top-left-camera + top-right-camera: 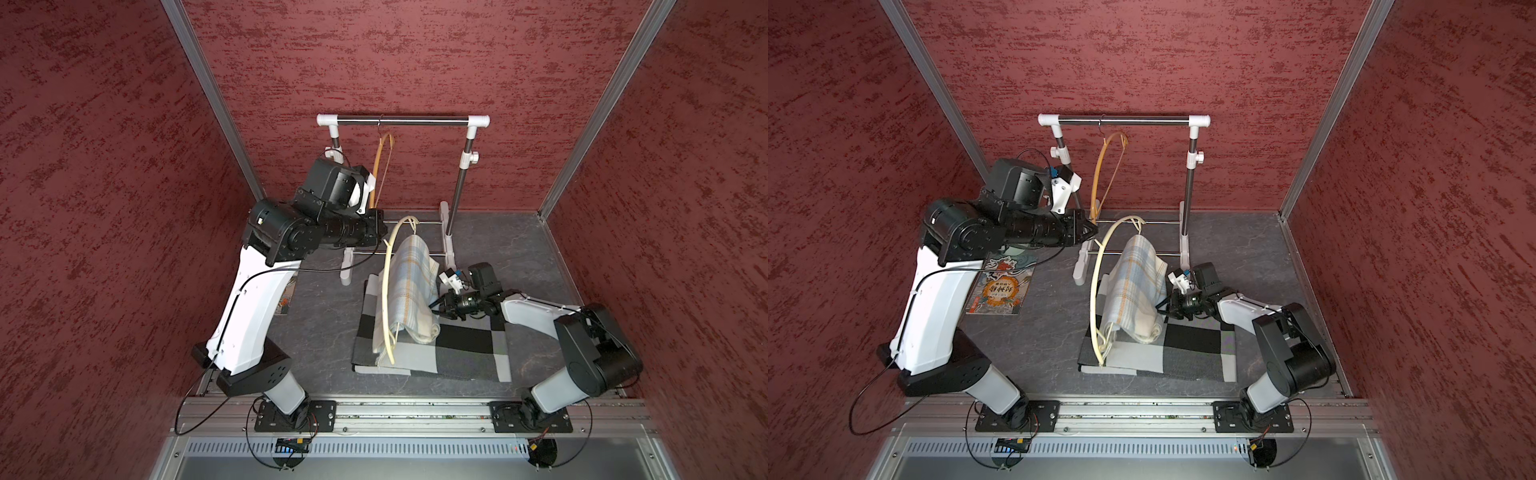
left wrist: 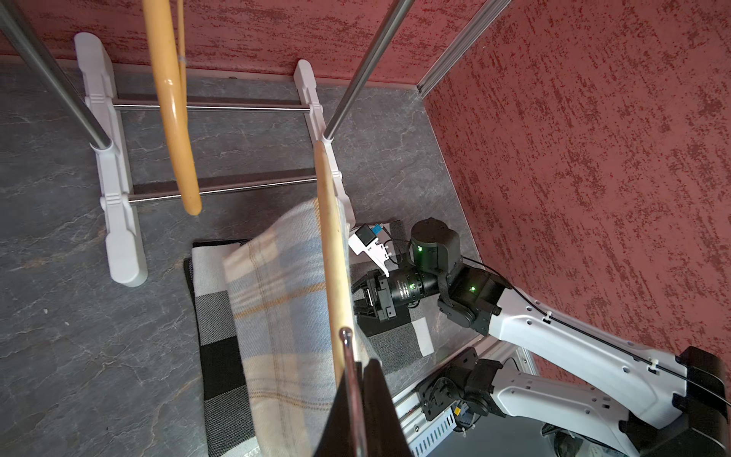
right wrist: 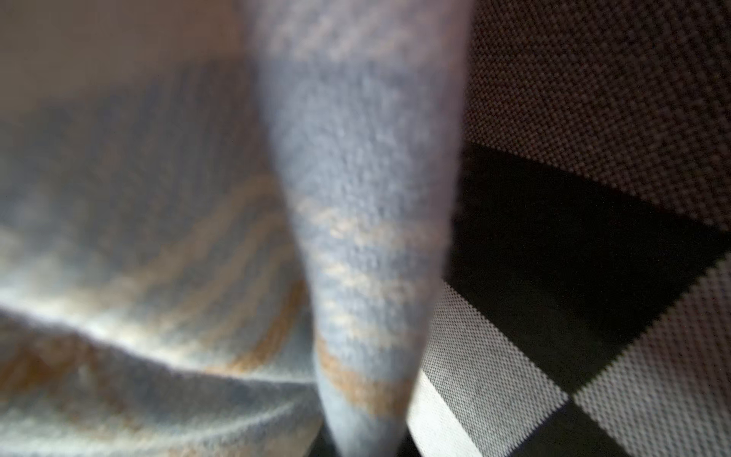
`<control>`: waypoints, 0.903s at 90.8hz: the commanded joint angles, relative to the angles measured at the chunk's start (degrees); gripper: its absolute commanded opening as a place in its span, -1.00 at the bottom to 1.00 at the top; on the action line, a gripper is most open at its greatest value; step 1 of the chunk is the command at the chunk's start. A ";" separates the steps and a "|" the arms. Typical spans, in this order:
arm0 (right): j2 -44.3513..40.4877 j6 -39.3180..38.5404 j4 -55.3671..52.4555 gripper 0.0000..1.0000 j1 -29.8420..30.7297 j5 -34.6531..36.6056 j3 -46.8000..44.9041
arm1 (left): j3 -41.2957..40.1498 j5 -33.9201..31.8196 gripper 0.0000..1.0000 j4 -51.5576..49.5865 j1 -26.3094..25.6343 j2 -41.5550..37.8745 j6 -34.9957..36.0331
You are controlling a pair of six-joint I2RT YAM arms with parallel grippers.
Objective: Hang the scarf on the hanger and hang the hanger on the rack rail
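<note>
My left gripper is holding the pale wooden hanger by its metal hook (image 2: pixel 347 336). My right gripper should therefore grab the hanger's wooden arm (image 1: pixel 385 305) before it hooks the hanger onto the rail.
My left gripper (image 1: pixel 383 237) (image 1: pixel 1095 232) (image 2: pixel 362 368) is shut on the metal hook of a pale wooden hanger (image 1: pixel 384 282) (image 1: pixel 1094 282) (image 2: pixel 332 245), holding it up above the table. The scarf (image 1: pixel 409 282) (image 1: pixel 1138 282) (image 2: pixel 277 285), pale blue plaid with orange lines, is draped over the hanger's lower bar, and its lower folds rest on the cloth below. My right gripper (image 1: pixel 434 305) (image 1: pixel 1160 306) (image 2: pixel 358 300) is shut on the scarf's right edge, low down. In the right wrist view the scarf (image 3: pixel 364 198) fills the left and middle of the picture and hides most of the fingers, and the checked cloth shows on the right.
A black, grey and white checked cloth (image 1: pixel 457 345) (image 1: pixel 1192 345) (image 3: pixel 593 118) lies flat under the scarf. Behind stands a clothes rack (image 1: pixel 403 121) (image 1: pixel 1125 121) with a yellow hanger (image 1: pixel 380 166) (image 1: pixel 1100 174) (image 2: pixel 174 118) on its rail. A picture book (image 1: pixel 1000 286) lies under the left arm. Red walls enclose three sides.
</note>
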 commanded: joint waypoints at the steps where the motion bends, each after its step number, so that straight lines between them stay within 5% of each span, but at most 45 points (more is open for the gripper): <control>1: 2.35 -0.17 -0.92 -1.00 0.93 3.56 -2.25 | 1.63 -0.64 -1.00 10.16 0.94 -1.05 0.42; 24: 4.40 0.18 0.23 -0.97 2.82 2.87 -2.85 | 1.63 -0.70 -1.00 11.57 1.01 -0.47 0.45; 33: 4.40 -1.21 -2.81 0.06 2.86 5.43 -1.64 | 1.63 -0.23 -1.00 11.97 1.01 -0.43 0.62; 41: 2.00 -4.20 -8.60 0.45 2.88 12.10 -0.06 | 1.72 0.03 -1.00 11.95 1.01 -0.36 0.85; 51: -5.03 -5.00 -8.41 0.55 2.49 18.86 -1.30 | 2.03 0.03 -1.00 11.72 1.09 -0.45 1.55; 82: -30.03 -5.34 5.95 0.53 2.18 21.80 -9.28 | 7.52 4.12 -1.00 7.89 2.75 1.31 4.80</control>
